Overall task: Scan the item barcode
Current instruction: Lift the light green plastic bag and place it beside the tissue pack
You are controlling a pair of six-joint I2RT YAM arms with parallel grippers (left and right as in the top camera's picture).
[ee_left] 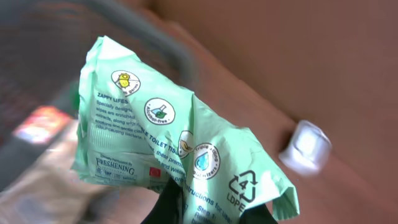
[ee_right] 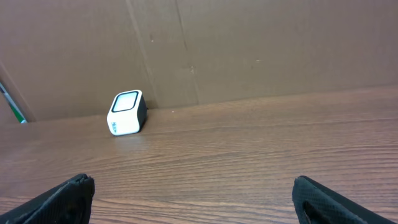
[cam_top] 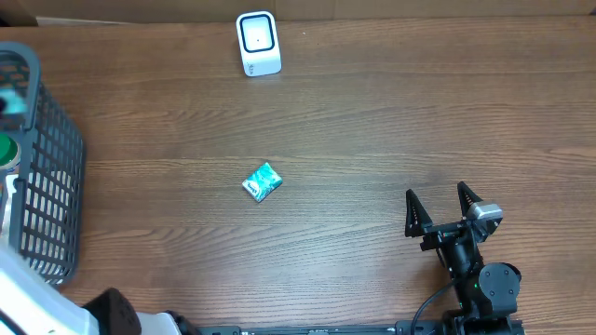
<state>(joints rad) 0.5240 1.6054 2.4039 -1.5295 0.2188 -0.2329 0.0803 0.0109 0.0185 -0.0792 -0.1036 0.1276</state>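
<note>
My left gripper is holding the light green pack [ee_left: 165, 127] above the basket's rim, and there is open wood [cam_top: 230, 173] beside the small teal packet. My left gripper should go there next and let go of the pack.
In the left wrist view a light green pack of wet wipes [ee_left: 168, 137] fills the frame, printed side towards the camera. My left gripper [ee_left: 211, 214] is shut on its lower edge, with the dark fingers [ee_left: 171, 205] showing at either side. No barcode is plain on the side that shows. The white scanner [cam_top: 258, 42] stands at the table's far edge; it is a blur [ee_left: 305, 146] behind the pack and sharp [ee_right: 127, 112] from the right wrist. My right gripper [cam_top: 445, 207] rests open and empty [ee_right: 193, 199] at the front right.
A grey plastic basket [cam_top: 47, 186] stands at the left edge, its rim blurred [ee_left: 155, 37] behind the pack. A small teal packet [cam_top: 263, 181] lies mid-table. A brown cardboard wall [ee_right: 249, 50] backs the table behind the scanner.
</note>
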